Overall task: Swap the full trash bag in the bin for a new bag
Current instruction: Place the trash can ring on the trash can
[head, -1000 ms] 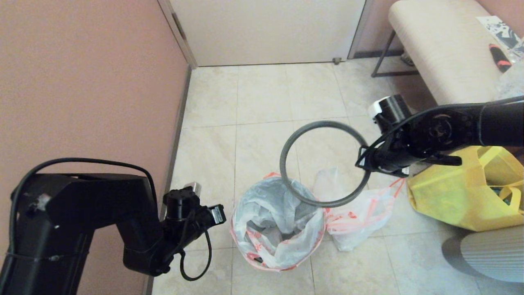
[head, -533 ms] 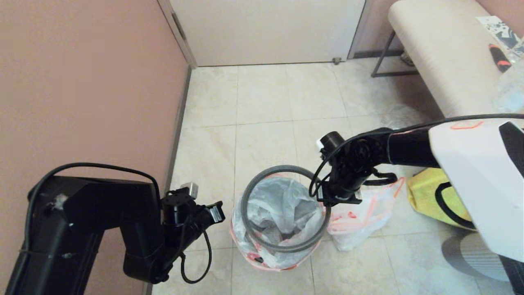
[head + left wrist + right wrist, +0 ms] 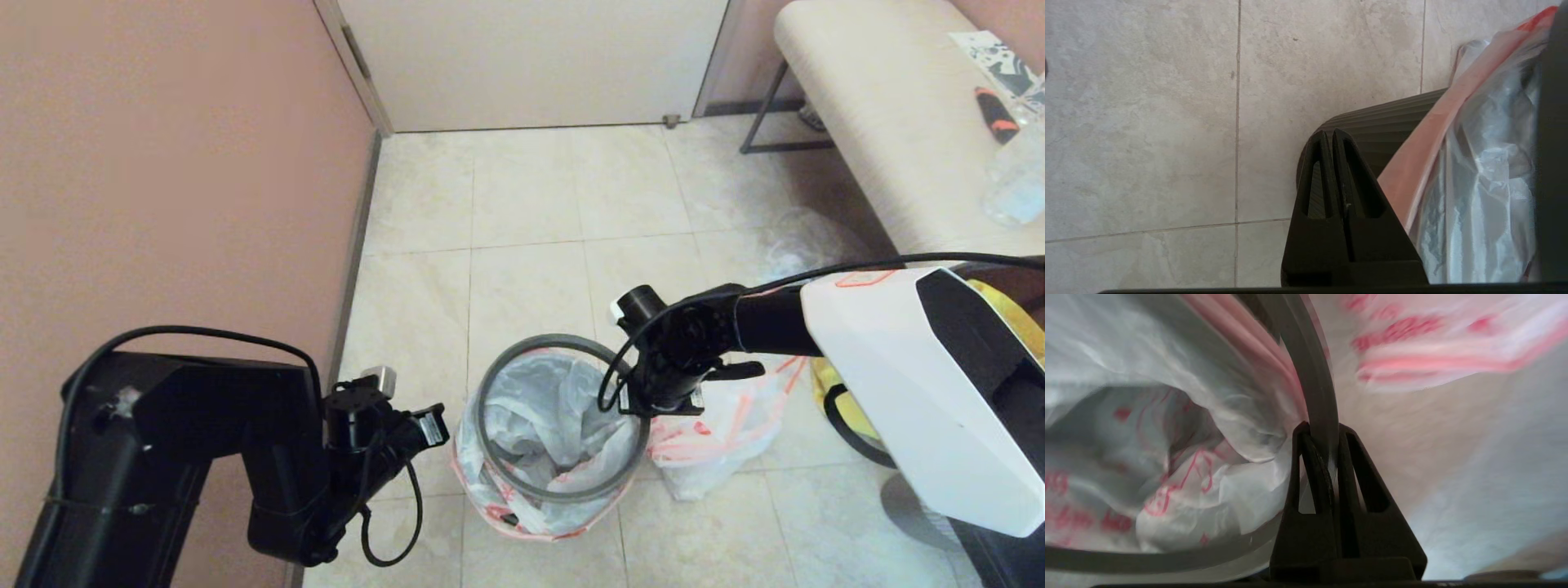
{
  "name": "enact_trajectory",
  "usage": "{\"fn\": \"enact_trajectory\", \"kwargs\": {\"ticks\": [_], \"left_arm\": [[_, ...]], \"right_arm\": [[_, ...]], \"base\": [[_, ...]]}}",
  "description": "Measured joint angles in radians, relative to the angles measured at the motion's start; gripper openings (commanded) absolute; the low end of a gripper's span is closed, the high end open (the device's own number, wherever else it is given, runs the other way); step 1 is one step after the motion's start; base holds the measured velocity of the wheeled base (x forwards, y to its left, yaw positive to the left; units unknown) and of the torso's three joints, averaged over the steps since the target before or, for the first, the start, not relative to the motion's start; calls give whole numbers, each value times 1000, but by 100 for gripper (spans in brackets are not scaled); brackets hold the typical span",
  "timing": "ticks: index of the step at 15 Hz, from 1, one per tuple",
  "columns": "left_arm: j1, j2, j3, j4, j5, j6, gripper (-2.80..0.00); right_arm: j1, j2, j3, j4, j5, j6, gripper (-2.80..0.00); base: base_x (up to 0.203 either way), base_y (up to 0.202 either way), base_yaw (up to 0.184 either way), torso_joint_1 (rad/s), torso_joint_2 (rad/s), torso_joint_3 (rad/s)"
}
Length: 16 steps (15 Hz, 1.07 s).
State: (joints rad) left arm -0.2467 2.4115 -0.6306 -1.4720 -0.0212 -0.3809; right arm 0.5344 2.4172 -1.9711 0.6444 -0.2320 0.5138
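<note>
The grey ring (image 3: pixel 549 342) is hanging at a tilt and too far toward the door, so my right gripper should pull the ring back and lower it onto the bin's opening (image 3: pixel 544 459).
The bin's ribbed black wall (image 3: pixel 1384 122) shows in the left wrist view; from the head it is wrapped by the new bag (image 3: pixel 555 425), whose orange-red hem is folded over the outside. My right gripper (image 3: pixel 653 404) is shut on the thin grey ring (image 3: pixel 545 339) at its right side and holds it tilted over the bin's mouth. The ring (image 3: pixel 1310 375) runs between the right gripper (image 3: pixel 1323 430) fingers. The full trash bag (image 3: pixel 718 433) lies on the floor just right of the bin. My left gripper (image 3: pixel 433 425) is shut and empty beside the bin's left wall.
A pink wall (image 3: pixel 163 163) runs along the left and a pale door (image 3: pixel 531 57) stands at the back. A padded bench (image 3: pixel 882 106) stands at the back right. A yellow tote (image 3: pixel 824 380) shows partly behind my right arm.
My right arm has swung the grey ring left and down, from above the floor tiles to over the bin's mouth. The left arm has barely moved.
</note>
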Motion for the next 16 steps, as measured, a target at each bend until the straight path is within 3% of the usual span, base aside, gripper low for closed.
{"fn": "enact_trajectory", "kwargs": {"ticks": [2,8,16], "left_arm": [[-1,0,1,-1,0,0,-280],[-8,-1,7,-3,1,0,-280],[-7,1,4,-3,5,1,-280]], "right_arm": [[39,-33,18,-63,-99,18,-280],[125,-35,99,-120,-233,21,-280],[110,14,177,-185,-281,39,-280]], "base": [[0,0,0,0,0,0],[0,0,0,0,0,0],[0,0,0,0,0,0]]}}
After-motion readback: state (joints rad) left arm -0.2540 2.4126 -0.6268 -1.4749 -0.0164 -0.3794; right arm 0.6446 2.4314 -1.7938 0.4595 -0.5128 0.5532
